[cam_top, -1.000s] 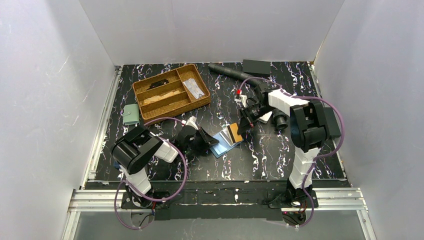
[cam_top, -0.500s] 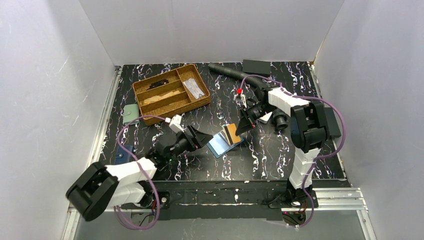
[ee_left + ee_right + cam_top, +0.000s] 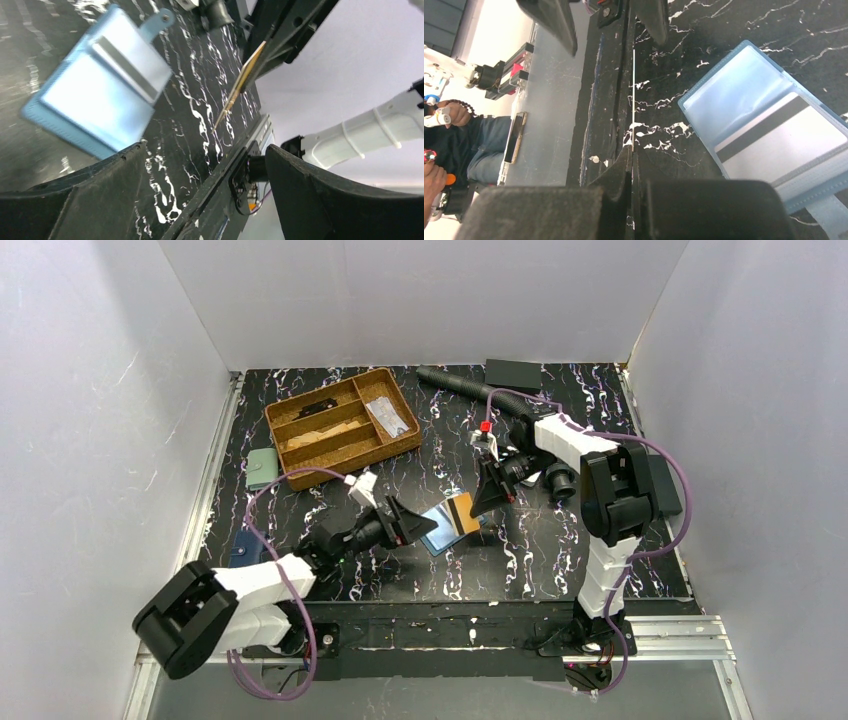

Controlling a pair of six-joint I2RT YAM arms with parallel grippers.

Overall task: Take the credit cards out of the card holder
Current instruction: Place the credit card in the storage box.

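Observation:
I can see my right gripper holding the orange credit card with its black stripe (image 3: 456, 516) up, so my left gripper should take its loose end (image 3: 449, 519) and flip the card.
The teal-blue card holder (image 3: 440, 530) (image 3: 100, 95) (image 3: 744, 95) lies open on the table. A pale card with a black stripe (image 3: 784, 140) sits in one half of it. My right gripper (image 3: 487, 495) (image 3: 632, 155) is shut on an orange credit card (image 3: 463, 510), which shows edge-on (image 3: 237, 87) (image 3: 633, 100) and is held up over the right half of the holder. My left gripper (image 3: 415, 522) (image 3: 205, 146) stands open just left of the holder, with nothing between its fingers (image 3: 90, 200).
A wooden divided tray (image 3: 343, 426) stands at the back left, with a pale green pouch (image 3: 263, 468) beside it. A navy wallet (image 3: 243, 552) lies near the left edge. A black tube (image 3: 460, 383) and a black box (image 3: 513, 372) lie at the back.
My left gripper has opened and let go of the card holder, and its arm has risen. My right gripper has tilted the orange card up away from the holder.

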